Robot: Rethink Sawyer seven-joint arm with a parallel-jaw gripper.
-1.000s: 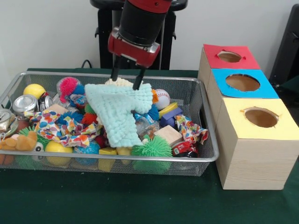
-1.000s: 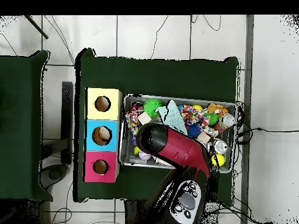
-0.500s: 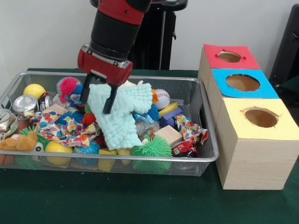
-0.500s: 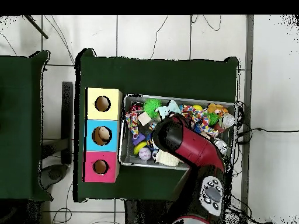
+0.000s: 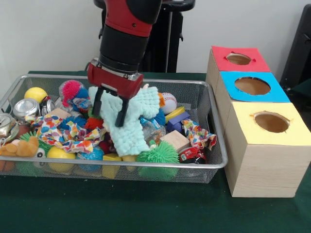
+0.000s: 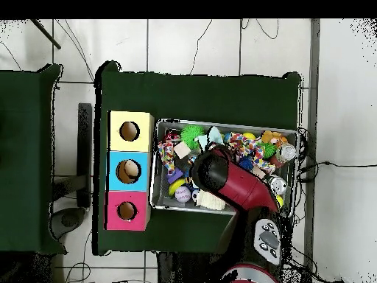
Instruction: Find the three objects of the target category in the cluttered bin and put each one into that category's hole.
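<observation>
My gripper will uncover hidden toys when it pulls the cloth aside, because a pale yellow bit (image 5: pixel 129 158) sticks out from under the mint knitted cloth's front edge.
The silver wire-mesh bin (image 5: pixel 201 166) is full of mixed toys; it also shows in the overhead view (image 6: pixel 154 193). My gripper (image 5: pixel 110 108) is low over the bin's middle, its black fingers (image 5: pixel 121 112) spread apart and pressed against a mint knitted cloth (image 5: pixel 132 127) that is draped over the pile. An orange-tan plush (image 5: pixel 20 146) lies at the bin's front left corner and shows in the overhead view (image 6: pixel 272 138). A pale cream plush (image 6: pixel 213 200) lies by the bin's robot-side wall. An orange bit (image 5: pixel 161 99) peeks out beside the baseball. No striped tiger is plainly visible.
Three wooden boxes with holes stand right of the bin: red (image 5: pixel 239 58), blue (image 5: pixel 252 86), yellow (image 5: pixel 271 122). The bin also holds a green spiky ball (image 5: pixel 158 154), a baseball (image 5: pixel 168 102), cans (image 5: pixel 24 108), patterned cloths (image 5: pixel 65 133) and wooden blocks (image 5: pixel 176 140).
My gripper swung left from the bin's back middle and came down lower onto the mint cloth. The cloth has bunched up and shifted a little under the fingers.
</observation>
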